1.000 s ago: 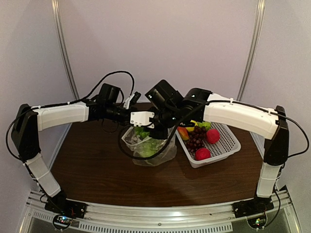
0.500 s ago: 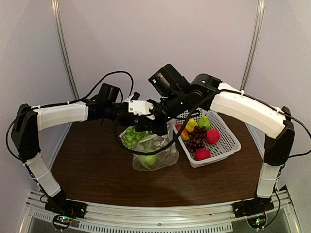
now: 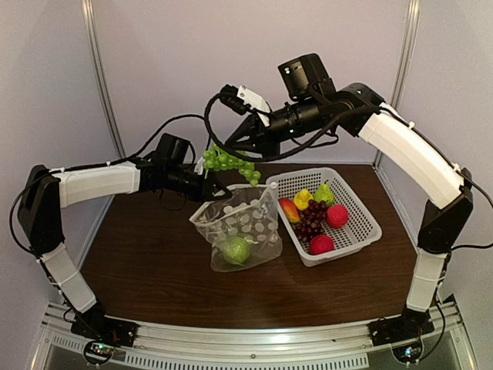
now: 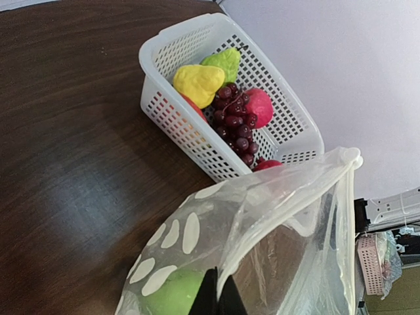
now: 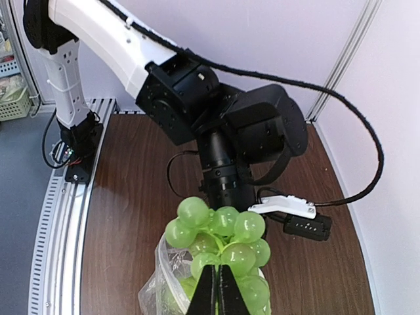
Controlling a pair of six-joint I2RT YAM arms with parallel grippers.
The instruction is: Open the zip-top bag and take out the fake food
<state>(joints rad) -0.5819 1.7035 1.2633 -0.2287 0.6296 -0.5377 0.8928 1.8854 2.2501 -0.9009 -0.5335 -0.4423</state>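
I should next move my right gripper to the basket's empty space [image 3: 350, 234], then let go of the green grape bunch [image 3: 224, 161], since it hangs clear of the bag's opening.
The clear zip-top bag [image 3: 248, 225] with white dots lies on the table, its mouth open toward the back. My left gripper [image 3: 213, 193] is shut on the bag's rim; in the left wrist view its fingers [image 4: 218, 298] pinch the rim of the bag [image 4: 275, 210]. A green round fruit [image 3: 236, 250] is still inside the bag [image 4: 172, 296]. My right gripper [image 3: 225, 148] is raised high above the bag and shut on a green grape bunch [image 3: 229, 163], which hangs free. In the right wrist view the bunch [image 5: 226, 239] fills the space at the gripper [image 5: 218, 294].
A white perforated basket [image 3: 360, 233] stands right of the bag, holding a yellow fruit [image 3: 303, 199], a green pear [image 3: 323, 193], purple grapes [image 3: 310, 220] and two red fruits [image 3: 337, 216]. It also shows in the left wrist view [image 4: 152, 54]. Walls close off the back.
My right gripper has risen out of the bag, up and back, carrying the green grape bunch. The left gripper has kept hold of the bag's rim.
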